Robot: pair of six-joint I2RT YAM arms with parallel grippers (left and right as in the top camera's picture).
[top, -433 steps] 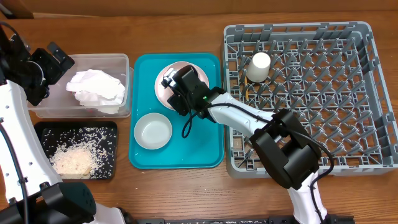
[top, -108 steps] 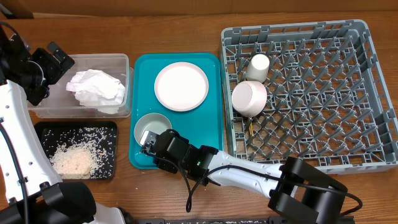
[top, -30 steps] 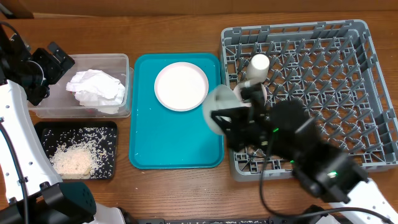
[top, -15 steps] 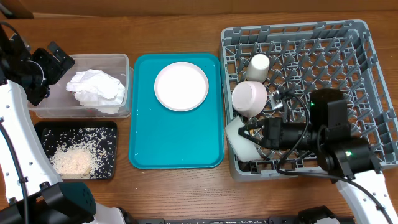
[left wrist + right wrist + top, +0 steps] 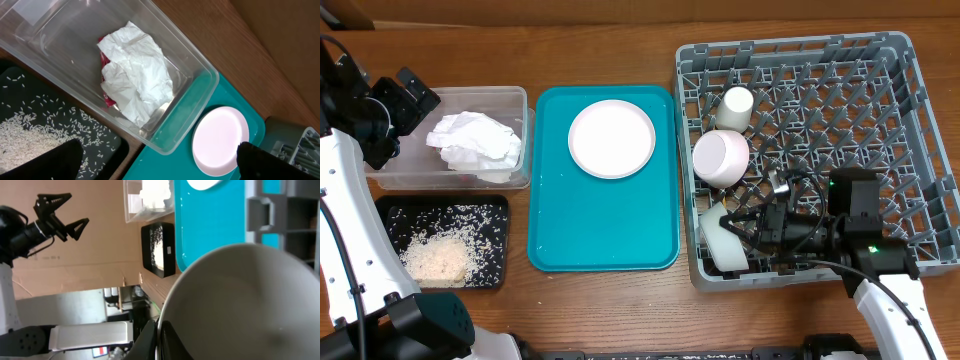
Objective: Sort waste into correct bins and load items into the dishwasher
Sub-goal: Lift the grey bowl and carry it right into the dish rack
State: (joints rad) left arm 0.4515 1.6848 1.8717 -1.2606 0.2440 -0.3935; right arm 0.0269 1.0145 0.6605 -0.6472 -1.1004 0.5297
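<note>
The grey-green bowl [image 5: 721, 241] sits crooked across the rack's front corner, so my right gripper should lift it, turn it square to the rack's side [image 5: 691, 222] and lower it in.
My right gripper [image 5: 752, 232] is shut on the rim of the grey-green bowl [image 5: 724, 243], which stands on edge in the front left corner of the grey dishwasher rack [image 5: 880, 60]. In the right wrist view the bowl [image 5: 245, 300] fills the lower right of the frame, its rim pinched between my fingers [image 5: 172, 342]. The whitish-pink bowl [image 5: 721, 158] and the white cup [image 5: 737, 106] sit in the rack behind it. A pink plate [image 5: 611, 138] lies on the teal tray [image 5: 605, 235]. My left gripper [image 5: 408, 98] hangs open above the clear tub [image 5: 515, 100], which holds the napkin [image 5: 135, 70] and the red packet [image 5: 106, 97].
The black tray [image 5: 485, 215] in front of the tub holds rice [image 5: 435, 255]. The rack's upright pegs fill its middle and right. In the left wrist view my open fingers [image 5: 42, 160] frame the tub's corner and the plate [image 5: 220, 140].
My right arm has carried the grey-green bowl from above the tray's right edge down into the rack's front left corner. The left arm has not moved.
</note>
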